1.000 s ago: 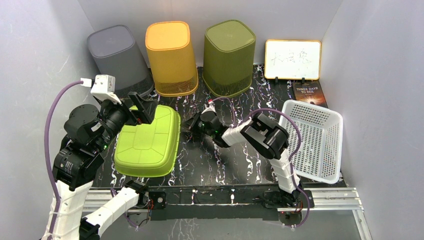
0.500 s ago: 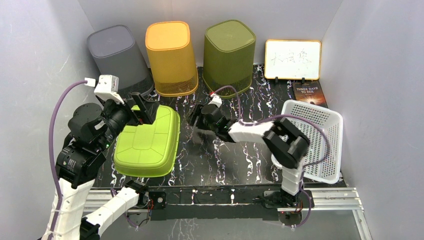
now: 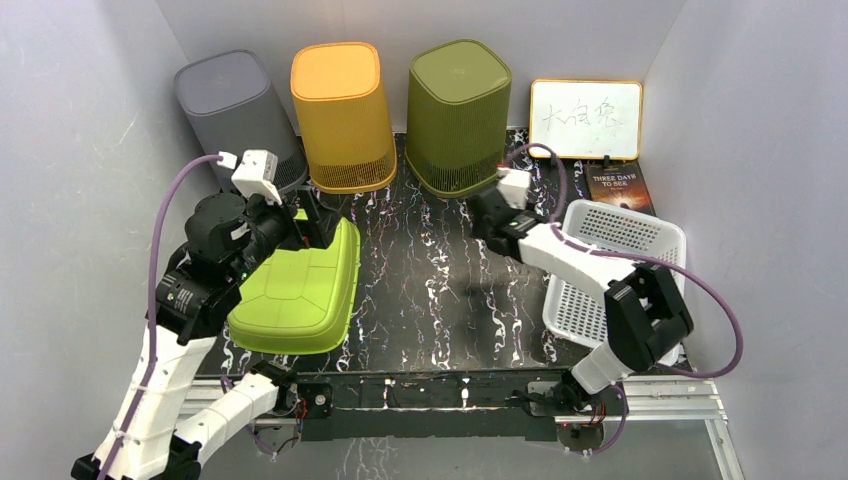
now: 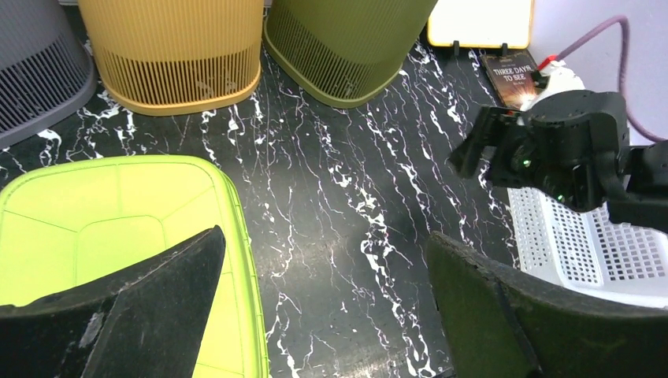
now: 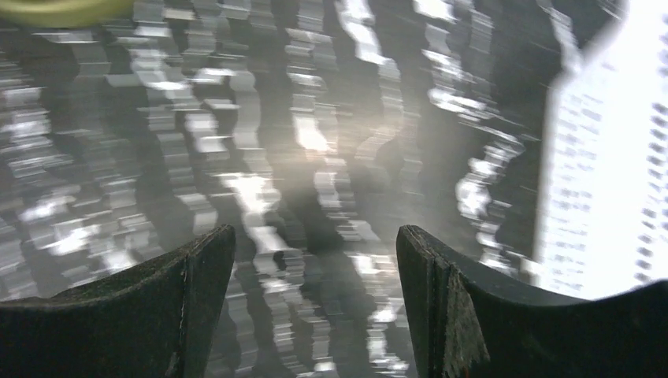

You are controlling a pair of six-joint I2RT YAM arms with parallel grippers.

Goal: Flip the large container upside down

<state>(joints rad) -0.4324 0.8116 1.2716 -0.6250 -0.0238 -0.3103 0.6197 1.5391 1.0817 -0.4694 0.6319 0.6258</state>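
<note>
The white basket (image 3: 579, 308) will tip stiffly and come to rest flat on its rim when I turn it over, because the basket has an even rim (image 3: 632, 212).
The large container (image 3: 295, 285), a lime green tub, lies bottom up on the left of the black marble table (image 3: 420, 290); it also fills the lower left of the left wrist view (image 4: 102, 213). My left gripper (image 3: 308, 222) hovers open over its far right corner, holding nothing (image 4: 324, 236). One finger (image 4: 157, 307) is above the tub and the other above bare table. My right gripper (image 3: 482, 225) is well to the right of the tub, next to the white basket (image 3: 620, 280). It stands open and empty over the table (image 5: 315, 228); that view is blurred.
Three upside-down bins stand along the back: grey (image 3: 235, 115), orange (image 3: 340, 110) and olive (image 3: 458, 110). A whiteboard (image 3: 585, 118) and a book (image 3: 620, 190) sit at the back right. The white mesh basket (image 4: 591, 244) lies upright at the right.
My right gripper has left the tub's right edge, swung right and back toward the white basket, and opened. The left arm shifted slightly right and back; the tub stayed put.
</note>
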